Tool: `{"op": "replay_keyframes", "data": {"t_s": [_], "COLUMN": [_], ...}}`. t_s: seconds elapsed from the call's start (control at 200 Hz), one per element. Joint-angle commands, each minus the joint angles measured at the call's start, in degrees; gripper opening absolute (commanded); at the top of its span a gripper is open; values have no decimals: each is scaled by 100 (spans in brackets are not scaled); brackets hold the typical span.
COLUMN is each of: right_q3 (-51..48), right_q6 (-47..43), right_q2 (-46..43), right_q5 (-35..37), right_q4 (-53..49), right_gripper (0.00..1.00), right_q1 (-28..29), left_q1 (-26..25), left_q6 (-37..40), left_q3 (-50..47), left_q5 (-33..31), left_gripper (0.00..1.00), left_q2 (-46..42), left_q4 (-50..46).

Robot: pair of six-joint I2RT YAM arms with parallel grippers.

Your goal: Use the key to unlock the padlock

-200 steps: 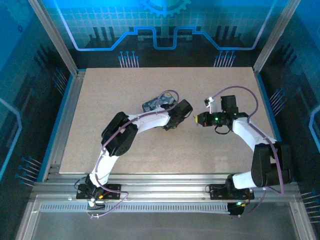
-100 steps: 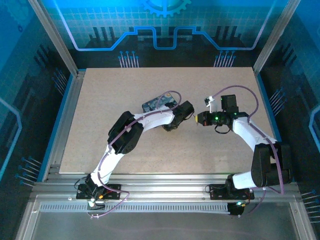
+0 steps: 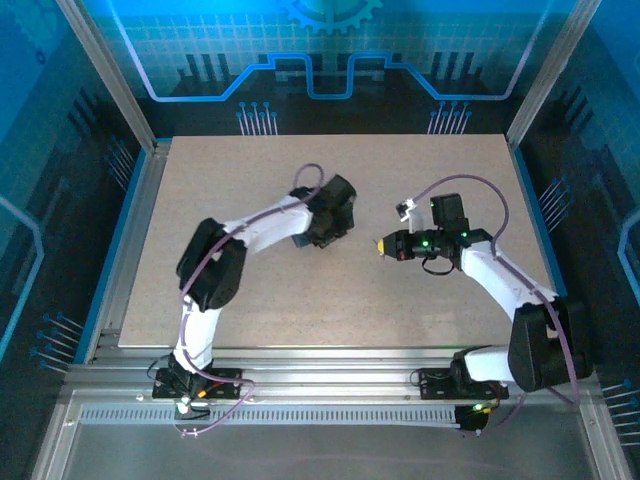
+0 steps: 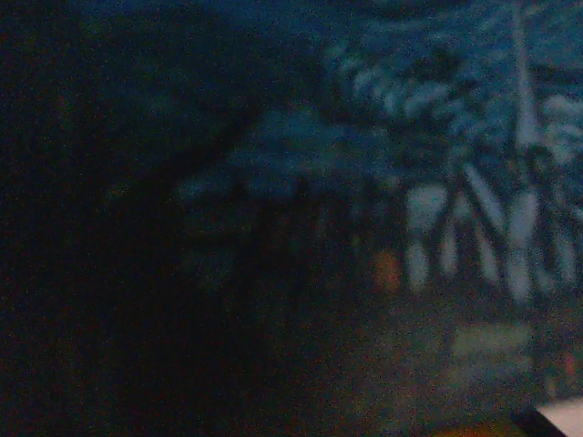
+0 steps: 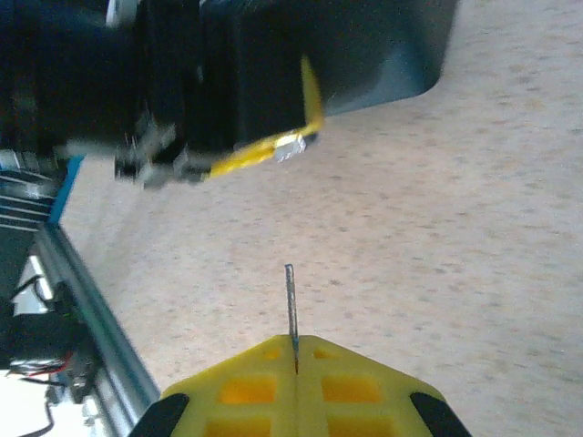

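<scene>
Next, my left gripper turns the padlock in my left gripper (image 5: 291, 146) square before my right gripper brings the key in, because it slants off the line of the key (image 5: 291, 296).
My right gripper (image 5: 296, 339) is shut on the key (image 5: 291, 300), a thin dark blade that sticks straight out from between the yellow fingertips. In the top view the right gripper (image 3: 381, 245) points left, a short way from the left gripper (image 3: 333, 215). The left gripper sits down over the dark-blue swirl-painted tin (image 5: 401, 45), whose pattern blurs close in front of the left wrist camera (image 4: 437, 182). A yellow left finger (image 5: 264, 153) lies along the tin's edge, with a small silvery piece (image 5: 290, 146) at its tip. I cannot tell whether that piece is the padlock.
The speckled beige tabletop (image 3: 420, 170) has open room at the back and on the right. An aluminium rail (image 5: 91, 300) and blue trim run along the table's edge. Metal frame posts (image 3: 110, 70) stand at the back corners.
The left arm has swung back and to the left, over the tin, and its jaws have narrowed. The right gripper has shifted slightly left and nearer, with the key still in it.
</scene>
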Motion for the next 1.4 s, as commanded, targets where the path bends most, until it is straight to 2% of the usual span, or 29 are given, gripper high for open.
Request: {"op": "replay_keyframes", "data": {"t_s": [0.0,0.155,0.29,0.39,0.55,0.8,1.396], "right_q3": [-247,-601,-775,-719,-387,-59,359], "right_q6": [544,1074,1150,854,943,711,716], "right_q2": [-279,-342,-155,164,793,1001,1426], "right_q5": [-420,-499,-650,-985,-1587,-1768,-1656], "right_q4": [472,1727,2420,2563,2757,2646,2395], "right_gripper": [0,0,0,0,0,0,0], "right_q1": [454,1024,1057,909,597,579,531], "left_q1": [359,701,915,1020,1068,1079,1078], "left_q6": [306,92,-6,225,191,59,-229], "left_q3": [-76,-198,-286,-144,-213,-468,-887], "left_q5": [1759,2988,3596,3698,3946,3982,4106], "left_gripper": [0,0,0,0,0,0,0], "left_q2": [-491,-766,-947,-1017,-1088,-1167,-1368], "left_q4": [176,169,137,-123,-20,237,718]}}
